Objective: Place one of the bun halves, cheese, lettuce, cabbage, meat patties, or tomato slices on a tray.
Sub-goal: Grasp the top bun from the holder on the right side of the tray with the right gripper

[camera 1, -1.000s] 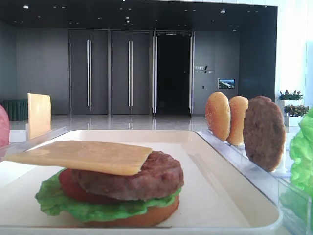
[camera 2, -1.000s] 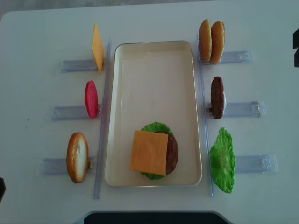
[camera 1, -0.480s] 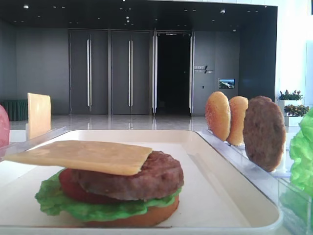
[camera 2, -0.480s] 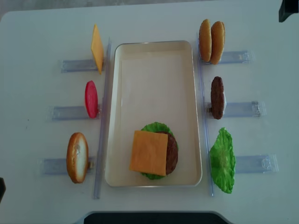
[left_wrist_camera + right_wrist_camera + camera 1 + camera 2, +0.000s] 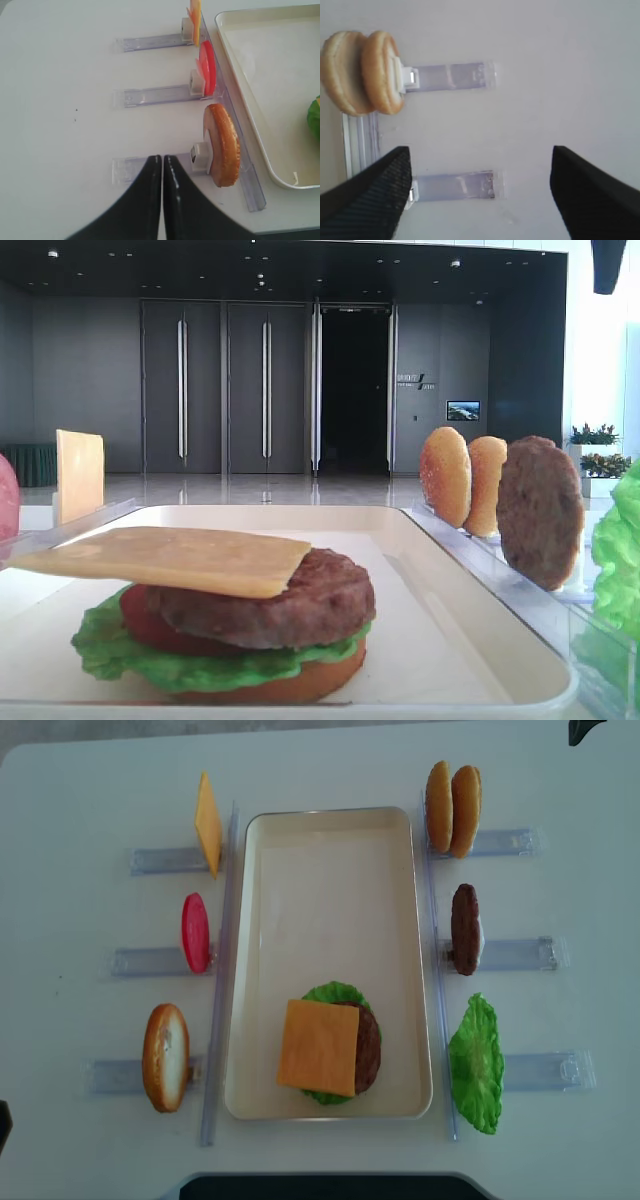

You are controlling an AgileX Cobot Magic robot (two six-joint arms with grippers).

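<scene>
My right gripper needs to swing left and outward and go over the bun half (image 5: 439, 806) closest to the tray, with a finger on either side. It is hanging open to the right of the paired bun halves (image 5: 455, 810).
On the cream tray (image 5: 330, 850) sits a stack: a cheese (image 5: 318, 1047) slice on a meat patty (image 5: 369, 1048), over tomato (image 5: 140, 625), lettuce (image 5: 200, 665) and a bun half (image 5: 290, 685). My right gripper (image 5: 480, 150) hangs open and holds nothing, above a clear rack (image 5: 455, 186), with two upright bun halves (image 5: 362, 72) to its upper left. Only its dark edge (image 5: 585, 728) shows at the overhead view's top right corner. My left gripper (image 5: 163, 158) is shut on nothing, just left of a standing bun half (image 5: 222, 145).
Left racks hold a cheese slice (image 5: 207, 823), a tomato slice (image 5: 195, 932) and a bun half (image 5: 165, 1056). Right racks hold two bun halves (image 5: 452, 808), a patty (image 5: 464, 928) and lettuce (image 5: 476, 1063). Long clear rails run along both tray sides.
The right arm's dark part has slid along the overhead view's right edge into its top corner, and now shows at the low view's top right. The food and the left arm are unchanged.
</scene>
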